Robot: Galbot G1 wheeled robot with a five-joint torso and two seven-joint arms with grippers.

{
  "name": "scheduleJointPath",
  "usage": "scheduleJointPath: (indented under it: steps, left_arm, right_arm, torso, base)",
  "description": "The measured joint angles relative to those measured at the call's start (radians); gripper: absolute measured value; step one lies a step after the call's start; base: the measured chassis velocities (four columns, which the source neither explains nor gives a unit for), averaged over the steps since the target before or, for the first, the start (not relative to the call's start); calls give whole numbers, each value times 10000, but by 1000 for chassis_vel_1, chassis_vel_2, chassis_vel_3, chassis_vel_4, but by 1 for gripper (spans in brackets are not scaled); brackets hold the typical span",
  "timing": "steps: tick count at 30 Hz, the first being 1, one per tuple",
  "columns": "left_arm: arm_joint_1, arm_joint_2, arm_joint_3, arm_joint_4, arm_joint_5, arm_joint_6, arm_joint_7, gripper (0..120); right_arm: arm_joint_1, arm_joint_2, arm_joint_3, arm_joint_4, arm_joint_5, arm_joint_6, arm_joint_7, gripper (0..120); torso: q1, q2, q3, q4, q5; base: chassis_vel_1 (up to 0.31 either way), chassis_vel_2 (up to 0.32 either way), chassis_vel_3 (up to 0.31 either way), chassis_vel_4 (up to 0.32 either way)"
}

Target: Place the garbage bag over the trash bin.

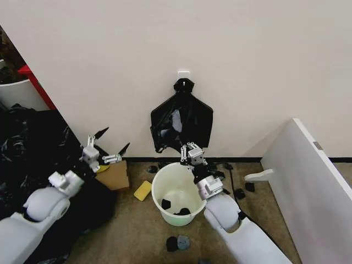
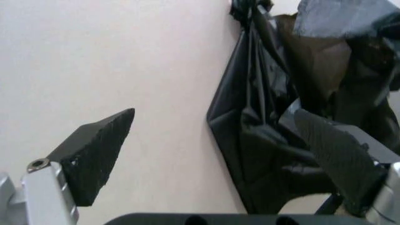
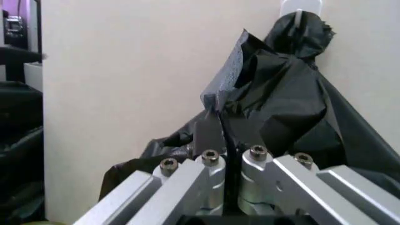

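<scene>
The garbage bag will come off and leave the flat bundle hanging when I pull, because crinkled folds stand loose in front of the bundle.
The trash bin, a round white bucket, stands on the floor by the wall with black scraps in its bottom. Above it a flat black bundle with a knotted top hangs from a wall hook. My right gripper is over the bin's far rim, at the bundle's lower edge. In the right wrist view it is shut on a thin crinkled flap of the garbage bag that rises in front of the bundle. My left gripper is open, off to the left, facing the bundle.
A heap of black plastic bags fills the left side beside a cardboard box and a yellow pad. A white board leans at the right. Small black pieces lie on the floor before the bin.
</scene>
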Motion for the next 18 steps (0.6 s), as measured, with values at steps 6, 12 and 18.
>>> scheduleJointPath:
  steps: [6, 12, 18]
  left_arm:
    - [-2127, -217, 2040, 1026, -232, 180, 1414, 98]
    - [-4179, -1046, 3676, 2320, 454, -31, 2610, 98]
    - [-5558, -1671, 4382, 3330, 1823, -229, 2798, 95]
  right_arm:
    - [0, 112, 9, -96, -84, 131, -99, 0]
    - [-3, 141, 176, -157, -137, 154, -122, 0]
    - [-50, 259, 415, -189, -255, 154, -151, 0]
  torso:
    - [0, 0, 1, 0, -4]
    - [1, 0, 1, -1, -1]
    - [1, 0, 1, -5, 2]
  base:
    - [0, 0, 0, 0]
    - [0, 0, 0, 0]
    - [0, 0, 0, 0]
